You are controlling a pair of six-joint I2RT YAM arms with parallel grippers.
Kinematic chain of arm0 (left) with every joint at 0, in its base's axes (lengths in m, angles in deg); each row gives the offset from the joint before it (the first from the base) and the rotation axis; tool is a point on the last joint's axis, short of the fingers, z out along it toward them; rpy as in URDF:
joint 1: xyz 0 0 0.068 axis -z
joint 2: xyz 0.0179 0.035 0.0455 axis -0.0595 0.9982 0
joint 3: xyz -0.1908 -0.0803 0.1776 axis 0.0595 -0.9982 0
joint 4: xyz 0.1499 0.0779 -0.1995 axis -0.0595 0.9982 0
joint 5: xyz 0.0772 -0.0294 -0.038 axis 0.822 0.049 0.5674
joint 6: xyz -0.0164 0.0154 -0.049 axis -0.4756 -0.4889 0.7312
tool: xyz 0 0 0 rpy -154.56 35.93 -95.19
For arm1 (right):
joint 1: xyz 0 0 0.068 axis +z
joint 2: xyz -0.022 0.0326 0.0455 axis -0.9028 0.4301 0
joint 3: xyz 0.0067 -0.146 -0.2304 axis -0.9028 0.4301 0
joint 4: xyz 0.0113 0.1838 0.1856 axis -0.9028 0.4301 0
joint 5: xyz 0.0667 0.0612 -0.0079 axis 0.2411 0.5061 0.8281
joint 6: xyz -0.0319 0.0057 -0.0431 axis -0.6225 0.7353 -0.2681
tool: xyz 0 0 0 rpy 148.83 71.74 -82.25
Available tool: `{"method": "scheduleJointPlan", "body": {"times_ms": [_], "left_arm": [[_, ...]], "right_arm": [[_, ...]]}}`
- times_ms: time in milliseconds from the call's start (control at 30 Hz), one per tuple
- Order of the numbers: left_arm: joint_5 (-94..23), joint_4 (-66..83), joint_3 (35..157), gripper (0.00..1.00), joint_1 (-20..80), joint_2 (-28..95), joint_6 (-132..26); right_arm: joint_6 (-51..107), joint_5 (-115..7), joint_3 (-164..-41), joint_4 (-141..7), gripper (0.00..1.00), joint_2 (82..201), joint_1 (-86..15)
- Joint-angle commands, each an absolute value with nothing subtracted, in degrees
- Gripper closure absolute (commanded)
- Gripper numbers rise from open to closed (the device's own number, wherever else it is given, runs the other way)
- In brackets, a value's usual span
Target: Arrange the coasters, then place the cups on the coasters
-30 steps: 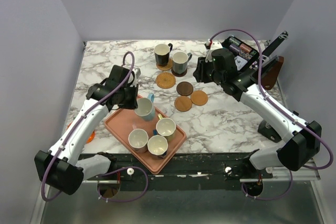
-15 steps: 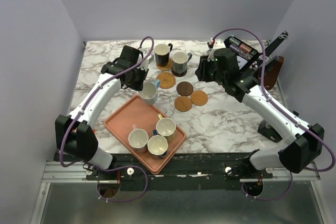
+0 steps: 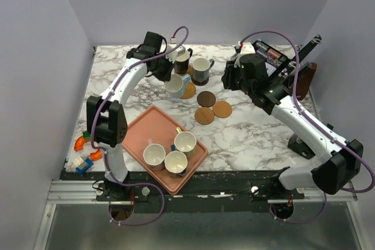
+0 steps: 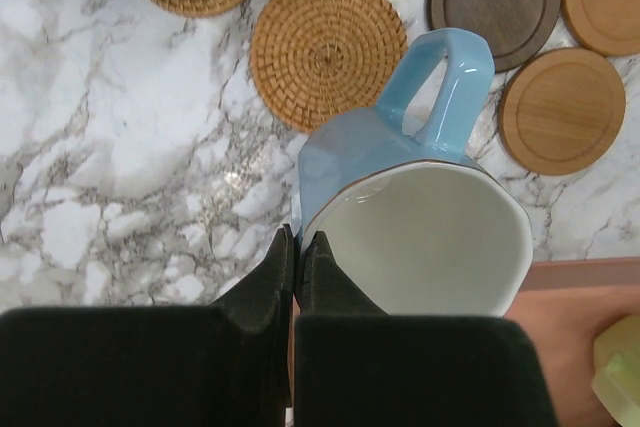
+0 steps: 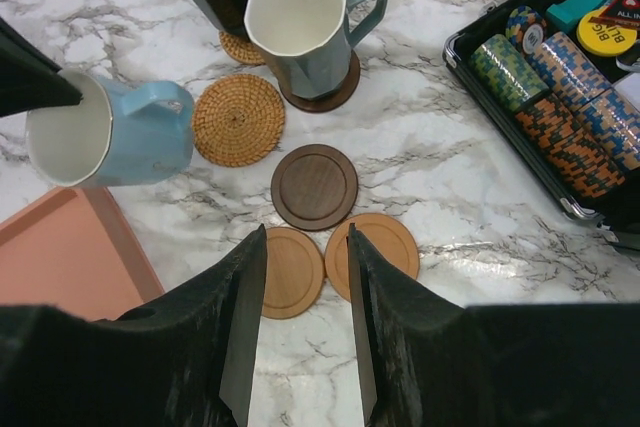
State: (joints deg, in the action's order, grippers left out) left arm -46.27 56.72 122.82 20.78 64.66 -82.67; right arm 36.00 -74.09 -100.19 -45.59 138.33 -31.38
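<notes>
My left gripper should continue to move the light blue cup (image 3: 175, 86) over and down until its base sits on the woven coaster (image 3: 189, 91), which lies free beside the cup.
My left gripper (image 4: 297, 242) is shut on the rim of the light blue cup (image 4: 370, 157), one finger inside and one outside. The cup (image 3: 176, 85) hangs tilted beside the free woven coaster (image 5: 238, 119), overlapping its left edge from above. The black cup (image 3: 181, 61) stands on another woven coaster. The grey-green cup (image 3: 201, 69) stands on a dark one. A dark brown coaster (image 5: 314, 186) and two tan coasters (image 5: 288, 271) (image 5: 374, 253) lie bare below my right gripper (image 5: 307, 232), which is open and empty. Three more cups (image 3: 176, 162) stand on the pink tray (image 3: 146, 130).
An open case of poker chips (image 3: 269, 57) sits at the back right, behind the right arm. A brown object (image 3: 304, 80) leans at the right edge. Small toy bricks (image 3: 85, 153) lie on the table's left front corner.
The left arm has carried the light blue cup from above the tray up and to the right, over to the woven coaster. The right arm has barely moved.
</notes>
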Motion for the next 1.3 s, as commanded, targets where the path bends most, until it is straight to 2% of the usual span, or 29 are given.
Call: {"method": "scheduleJointPlan", "body": {"times_ms": [0, 500, 1267], "left_arm": [[-53.6, 57.5, 133.1, 1.00, 20.7, 70.6, -88.1], [-54.8, 58.6, 147.2, 1.00, 20.7, 82.7, -90.5], [-54.1, 59.7, 147.3, 1.00, 22.0, 85.4, -92.4]], "right_arm": [[35.4, -77.1, -101.1, -45.1, 0.55, 137.9, -31.5], [34.0, -76.2, -105.7, -42.8, 0.55, 142.6, -31.6], [32.0, -76.0, -108.8, -41.9, 0.55, 145.8, -31.6]]}}
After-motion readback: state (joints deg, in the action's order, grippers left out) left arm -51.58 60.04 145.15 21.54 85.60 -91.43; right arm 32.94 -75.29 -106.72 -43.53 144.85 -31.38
